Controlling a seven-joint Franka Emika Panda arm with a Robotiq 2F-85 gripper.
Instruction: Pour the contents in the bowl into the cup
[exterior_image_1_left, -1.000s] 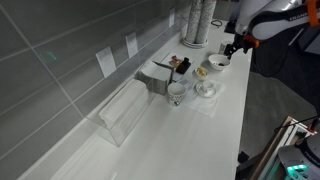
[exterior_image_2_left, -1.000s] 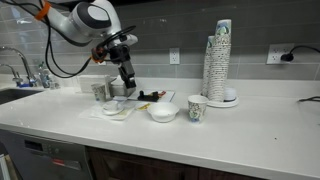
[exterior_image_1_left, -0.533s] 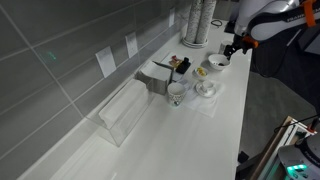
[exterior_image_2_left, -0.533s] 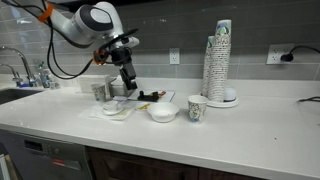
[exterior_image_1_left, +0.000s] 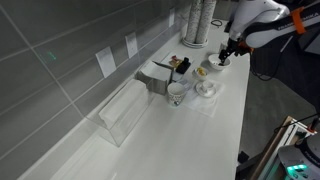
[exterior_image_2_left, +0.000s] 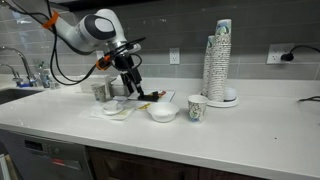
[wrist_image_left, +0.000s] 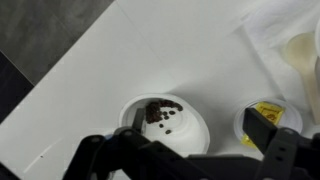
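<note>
Some dark beans (wrist_image_left: 167, 128) are loose and spread about, so the beans (wrist_image_left: 157, 108) will slide out over the rim when I lift and tip the white bowl.
The white bowl (wrist_image_left: 172, 128) holds dark beans and shows in both exterior views (exterior_image_2_left: 162, 112) (exterior_image_1_left: 217, 63). My gripper (wrist_image_left: 195, 120) is open and empty just above it. One finger hangs over the bowl's left side and the other over the small bowl with yellow pieces (wrist_image_left: 262, 112). The gripper also shows in both exterior views (exterior_image_2_left: 135, 90) (exterior_image_1_left: 224, 56). The pale cup (exterior_image_2_left: 197, 108) stands on the counter just right of the bowl. The arm partly hides it in the exterior view along the counter, and only bits of it show in the wrist view.
A shallow white dish (exterior_image_2_left: 118, 109) (exterior_image_1_left: 207, 89) and another cup (exterior_image_2_left: 100, 90) (exterior_image_1_left: 176, 94) stand beside the bowl. A tall stack of paper cups (exterior_image_2_left: 218, 58) is at the back. A clear plastic box (exterior_image_1_left: 125, 108) lies by the tiled wall.
The gripper has moved down and sideways above the white bowl. The objects on the counter have not moved.
</note>
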